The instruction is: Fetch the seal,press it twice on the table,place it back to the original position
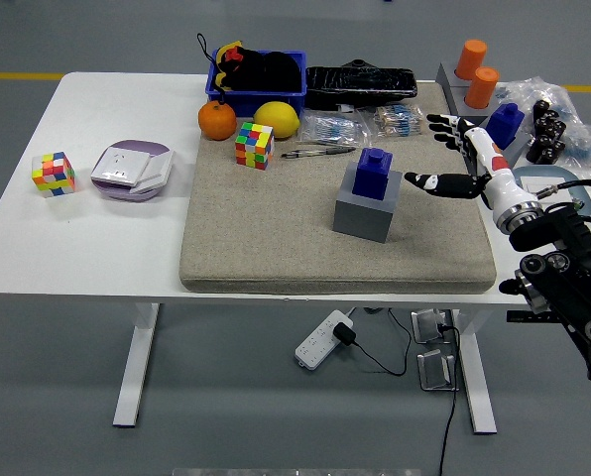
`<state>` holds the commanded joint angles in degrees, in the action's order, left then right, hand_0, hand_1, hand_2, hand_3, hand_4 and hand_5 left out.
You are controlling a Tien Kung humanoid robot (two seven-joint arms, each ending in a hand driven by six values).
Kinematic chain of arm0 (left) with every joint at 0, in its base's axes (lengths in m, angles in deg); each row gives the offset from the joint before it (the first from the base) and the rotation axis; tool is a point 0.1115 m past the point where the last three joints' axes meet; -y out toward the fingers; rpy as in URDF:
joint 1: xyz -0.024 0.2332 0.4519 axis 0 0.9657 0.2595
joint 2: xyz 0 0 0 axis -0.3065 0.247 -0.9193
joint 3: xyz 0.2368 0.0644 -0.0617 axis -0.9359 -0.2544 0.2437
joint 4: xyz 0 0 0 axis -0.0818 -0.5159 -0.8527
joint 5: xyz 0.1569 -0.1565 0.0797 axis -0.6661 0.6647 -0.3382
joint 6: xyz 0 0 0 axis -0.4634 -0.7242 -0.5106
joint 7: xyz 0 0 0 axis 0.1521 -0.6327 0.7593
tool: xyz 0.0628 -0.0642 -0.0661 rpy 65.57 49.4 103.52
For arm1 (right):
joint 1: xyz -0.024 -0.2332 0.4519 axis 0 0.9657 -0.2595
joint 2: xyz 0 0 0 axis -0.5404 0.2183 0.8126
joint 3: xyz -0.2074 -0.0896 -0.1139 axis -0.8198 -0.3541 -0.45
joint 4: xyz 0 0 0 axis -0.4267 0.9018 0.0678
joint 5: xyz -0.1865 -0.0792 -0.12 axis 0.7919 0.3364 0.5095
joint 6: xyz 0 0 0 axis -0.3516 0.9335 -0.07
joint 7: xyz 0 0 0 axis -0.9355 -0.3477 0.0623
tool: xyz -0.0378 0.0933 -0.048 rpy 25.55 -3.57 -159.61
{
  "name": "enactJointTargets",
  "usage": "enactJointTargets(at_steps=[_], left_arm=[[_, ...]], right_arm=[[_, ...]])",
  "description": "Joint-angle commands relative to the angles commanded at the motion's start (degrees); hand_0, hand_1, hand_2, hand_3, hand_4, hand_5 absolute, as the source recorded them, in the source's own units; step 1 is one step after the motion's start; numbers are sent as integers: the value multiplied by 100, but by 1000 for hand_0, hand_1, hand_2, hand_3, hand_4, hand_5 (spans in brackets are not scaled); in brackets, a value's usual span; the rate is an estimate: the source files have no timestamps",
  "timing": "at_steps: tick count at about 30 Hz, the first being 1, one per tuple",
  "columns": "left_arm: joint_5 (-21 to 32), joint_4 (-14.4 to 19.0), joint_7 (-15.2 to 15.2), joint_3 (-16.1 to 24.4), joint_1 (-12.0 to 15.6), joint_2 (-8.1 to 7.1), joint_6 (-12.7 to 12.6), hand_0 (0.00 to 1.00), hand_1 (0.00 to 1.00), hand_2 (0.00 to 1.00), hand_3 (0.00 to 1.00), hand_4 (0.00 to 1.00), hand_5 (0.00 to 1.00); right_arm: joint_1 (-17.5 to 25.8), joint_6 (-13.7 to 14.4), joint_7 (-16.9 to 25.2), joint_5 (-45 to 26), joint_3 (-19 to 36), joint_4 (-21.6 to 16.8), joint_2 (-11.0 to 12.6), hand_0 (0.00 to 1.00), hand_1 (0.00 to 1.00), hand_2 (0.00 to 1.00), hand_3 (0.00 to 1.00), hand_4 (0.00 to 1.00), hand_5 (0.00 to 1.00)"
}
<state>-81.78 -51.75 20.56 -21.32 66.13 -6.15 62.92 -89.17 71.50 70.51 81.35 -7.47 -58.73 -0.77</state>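
The grey base juts out point(365, 214) beneath the seal's bottom, so the blue seal point(373, 176) should come off and leave the base standing when the robot lifts the seal.
The seal point(374, 172) is a blue block with a small knob on top, sitting on a grey base point(367, 208) on the beige mat point(276, 248). My right hand point(454, 159) is just to the right of the seal, fingers spread open, thumb pointing toward the seal without touching it. It holds nothing. The left arm is out of view.
On the mat's far edge lie an orange point(217, 120), a lemon point(276, 119), a Rubik's cube point(255, 146) and a pen point(315, 152). A blue bin point(258, 79), black bag point(361, 81), orange cylinders point(478, 74), another blue block point(505, 123) stand behind. A second cube point(54, 173) and purple-white box point(131, 170) sit left.
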Motion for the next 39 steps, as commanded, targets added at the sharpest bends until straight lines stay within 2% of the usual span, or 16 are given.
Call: enactJointTargets(at_steps=[2, 11, 22, 39], left_arm=[[1, 1, 1, 2, -5, 2, 0, 827, 793, 757, 814, 735, 339], [2, 3, 0, -5, -35, 10, 6, 828, 793, 757, 814, 736, 338], [9, -6, -5, -44, -45, 39, 11, 830, 794, 757, 814, 738, 339], [-19, -7, 7, -66, -77, 52, 11, 830, 793, 757, 814, 739, 339]], right_arm=[[-39, -37, 11, -31, -36, 33, -33, 894, 874, 881, 900, 968, 2], [-272, -100, 80, -226, -272, 288, -221, 874, 871, 870, 908, 974, 2], [-459, -166, 285, -508, -370, 770, -374, 862, 862, 864, 912, 981, 2], [-676, 86, 653, -844, -780, 1276, -639, 846, 834, 831, 898, 958, 2]])
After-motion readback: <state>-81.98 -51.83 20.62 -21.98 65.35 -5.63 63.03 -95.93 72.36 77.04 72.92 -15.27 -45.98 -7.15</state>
